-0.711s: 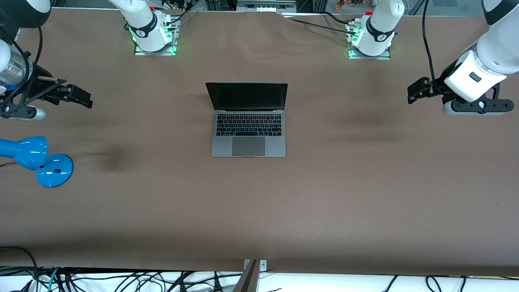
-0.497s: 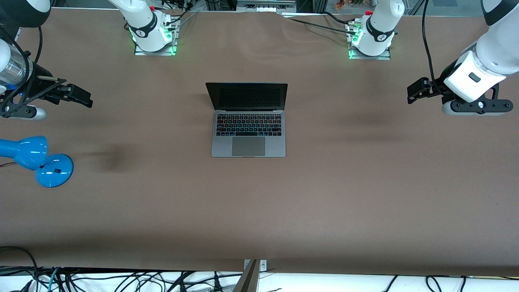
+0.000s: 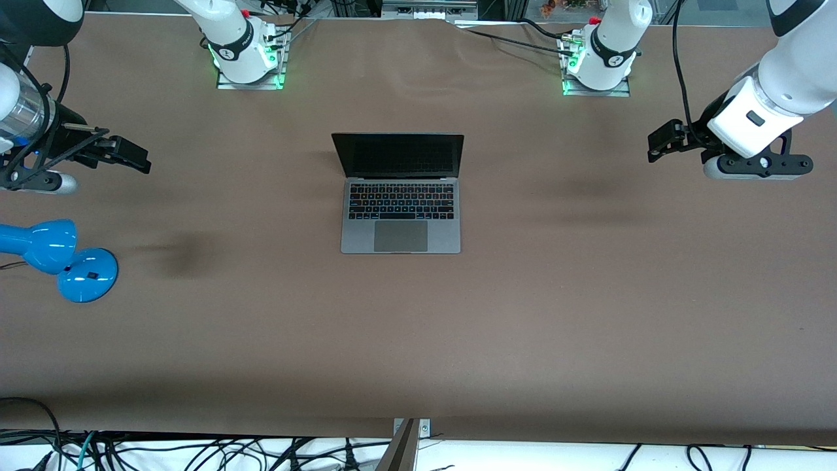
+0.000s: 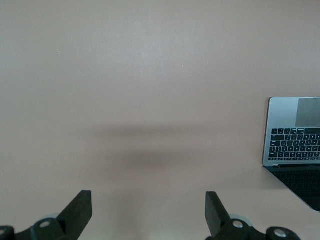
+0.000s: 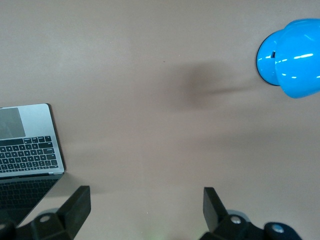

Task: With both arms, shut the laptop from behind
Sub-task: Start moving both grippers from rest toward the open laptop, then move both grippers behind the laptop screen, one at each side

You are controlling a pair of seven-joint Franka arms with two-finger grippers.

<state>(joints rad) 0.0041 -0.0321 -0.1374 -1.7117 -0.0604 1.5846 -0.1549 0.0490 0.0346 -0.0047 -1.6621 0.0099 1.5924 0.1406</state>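
Note:
A hinge (image 3: 401, 179) joins the laptop's dark screen (image 3: 401, 154) to the laptop's base, so I expect the screen to swing down flat while the base stays in place when I push the screen from behind.
The space-grey laptop (image 3: 400, 209) stands open in the middle of the brown table, its dark screen (image 3: 398, 156) upright and facing the front camera. My left gripper (image 3: 657, 146) hangs in the air over bare table toward the left arm's end, open and empty. My right gripper (image 3: 136, 159) hangs over bare table toward the right arm's end, open and empty. The left wrist view shows the left gripper (image 4: 148, 210) with its jaws wide apart and the laptop (image 4: 294, 132) at the edge. The right wrist view shows the right gripper (image 5: 145, 207) wide open and the laptop's corner (image 5: 27, 145).
A blue desk lamp (image 3: 62, 258) lies on the table near the right arm's end, nearer to the front camera than the right gripper; it also shows in the right wrist view (image 5: 291, 55). The arm bases (image 3: 245, 55) (image 3: 598, 62) stand along the table's back edge.
My left gripper has moved a little toward the laptop and toward the arm bases. The right gripper has barely shifted. The laptop has not moved.

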